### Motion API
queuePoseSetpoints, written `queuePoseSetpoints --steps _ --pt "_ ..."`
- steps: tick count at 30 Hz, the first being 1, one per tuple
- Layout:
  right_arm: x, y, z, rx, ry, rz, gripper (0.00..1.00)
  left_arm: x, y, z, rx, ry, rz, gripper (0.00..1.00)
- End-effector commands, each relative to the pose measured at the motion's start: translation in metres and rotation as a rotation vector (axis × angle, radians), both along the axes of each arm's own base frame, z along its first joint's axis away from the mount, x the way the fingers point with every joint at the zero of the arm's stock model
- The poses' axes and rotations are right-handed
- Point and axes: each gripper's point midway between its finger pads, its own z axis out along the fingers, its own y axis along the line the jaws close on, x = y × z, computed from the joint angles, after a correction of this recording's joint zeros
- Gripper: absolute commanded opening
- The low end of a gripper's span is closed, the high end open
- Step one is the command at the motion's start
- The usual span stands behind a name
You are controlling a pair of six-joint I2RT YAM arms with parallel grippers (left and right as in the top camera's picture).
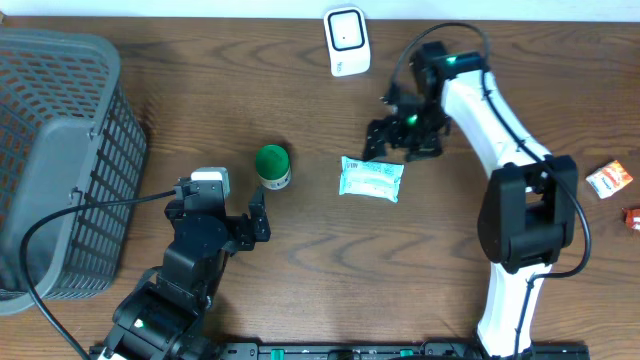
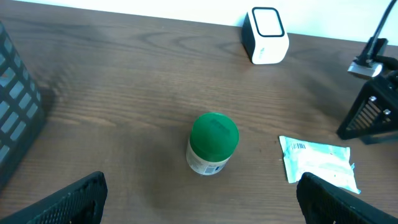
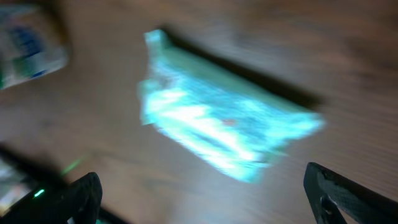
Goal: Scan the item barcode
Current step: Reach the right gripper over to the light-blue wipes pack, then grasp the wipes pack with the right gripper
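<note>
The pale teal packet point(image 3: 227, 118) is at a slant across the opening of my right gripper, so next my right gripper turns the packet lengthwise between its fingers and then grips the packet's narrow width point(image 1: 371, 180) first.
A small white bottle with a green lid point(image 1: 273, 166) stands upright on the wooden table, just ahead of my left gripper point(image 1: 220, 193). That gripper point(image 2: 202, 205) is open and holds nothing, and the bottle point(image 2: 212, 143) shows centred beyond its fingers. A pale teal packet point(image 1: 371, 179) lies flat to the bottle's right. My right gripper point(image 1: 396, 147) hovers open just above and behind it. The right wrist view is blurred, with the packet point(image 3: 224, 124) ahead of the open right gripper point(image 3: 211, 199). The white scanner point(image 1: 347, 41) stands at the table's far edge.
A large grey mesh basket point(image 1: 60, 160) fills the left side. A small orange packet point(image 1: 608, 180) and a red object point(image 1: 632, 217) lie at the right edge. The left arm's black cable point(image 1: 90, 205) crosses in front of the basket.
</note>
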Motion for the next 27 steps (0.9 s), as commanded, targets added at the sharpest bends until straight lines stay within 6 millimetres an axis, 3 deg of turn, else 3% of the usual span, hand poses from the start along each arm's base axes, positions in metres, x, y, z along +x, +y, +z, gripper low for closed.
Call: queuePoseSetpoints --steps 1,6,16,22,27 --pt "-0.008 0.012 0.001 0.108 0.048 -0.032 0.99 0.001 0.003 0.002 0.014 -0.011 0.009 0.98" --pt "-0.005 -0.002 -0.023 0.064 0.001 -0.003 0.99 0.001 0.003 0.002 0.014 -0.011 0.009 0.98" --pt "0.009 -0.012 -0.028 0.059 -0.099 0.076 0.99 0.001 0.003 0.002 0.014 -0.011 0.009 0.98" --pt "0.014 -0.012 -0.033 0.059 -0.127 0.102 0.99 0.001 0.003 0.002 0.014 -0.011 0.009 0.98" --pt "0.007 -0.005 -0.051 0.080 -0.076 0.117 0.99 0.001 0.003 0.002 0.014 -0.011 0.009 0.98"
